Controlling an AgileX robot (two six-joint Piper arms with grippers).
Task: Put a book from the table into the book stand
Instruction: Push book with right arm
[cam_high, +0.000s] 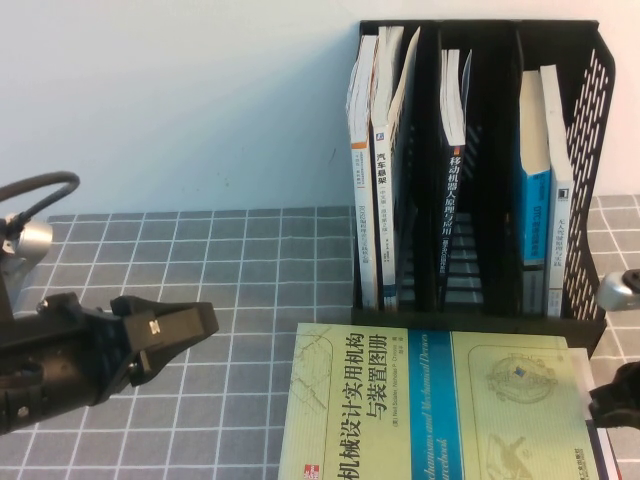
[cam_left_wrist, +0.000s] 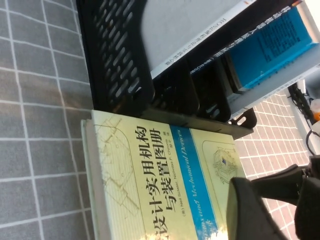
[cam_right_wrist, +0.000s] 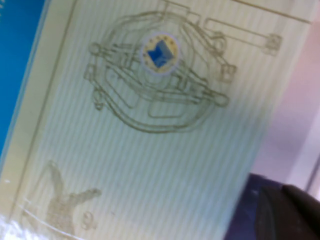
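Observation:
A pale edge (cam_high: 582, 370) sticks out past the book (cam_high: 432, 408). I should expect a magazine hidden under the book to stay flat when I pick the book up.
The book (cam_high: 440, 405) lies flat on the table (cam_high: 240, 250) in front of the book stand (cam_high: 480, 165), pale yellow-green with a blue band and a black Chinese title. It also shows in the left wrist view (cam_left_wrist: 150, 185) and fills the right wrist view (cam_right_wrist: 140, 125). The book stand shows in the left wrist view (cam_left_wrist: 125, 60) too. My left gripper (cam_high: 195, 328) is open and empty, high over the table, left of the book and apart from it. My right gripper (cam_high: 612, 395) is at the book's right edge.
The stand's three compartments hold several upright books, such as a white one (cam_high: 365, 170), a dark one (cam_high: 455, 180) and a blue one (cam_high: 533, 200). Thinner printed matter (cam_high: 603, 450) pokes out from under the book's right side. A pale wall stands behind.

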